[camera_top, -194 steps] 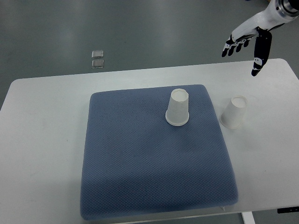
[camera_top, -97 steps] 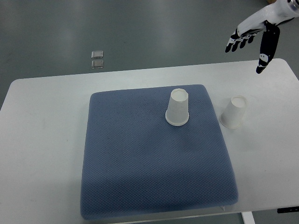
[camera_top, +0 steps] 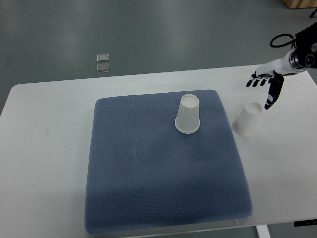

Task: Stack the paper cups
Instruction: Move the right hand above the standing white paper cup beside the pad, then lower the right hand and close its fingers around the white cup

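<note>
The cup (camera_top: pixel 247 119) should slide almost all the way over the other cup when I lower it above the mat, because the other cup gets narrower toward its top (camera_top: pixel 189 101).
Two white paper cups stand upside down. One cup (camera_top: pixel 188 115) is on the blue-grey mat (camera_top: pixel 163 168), near its far right corner. The other cup (camera_top: pixel 247 119) stands on the white table (camera_top: pixel 44 148), just right of the mat. My right hand (camera_top: pixel 265 84) comes in from the upper right, fingers spread, open and empty. It hovers just up and right of the cup on the table, apart from it. The left arm is out of view.
The table's far edge runs just behind the mat, its right edge near my right hand. A small clear object (camera_top: pixel 103 62) lies on the grey floor beyond the table.
My right hand has come down and toward the cup on the table, from above the table's far right corner. Both cups have stayed put.
</note>
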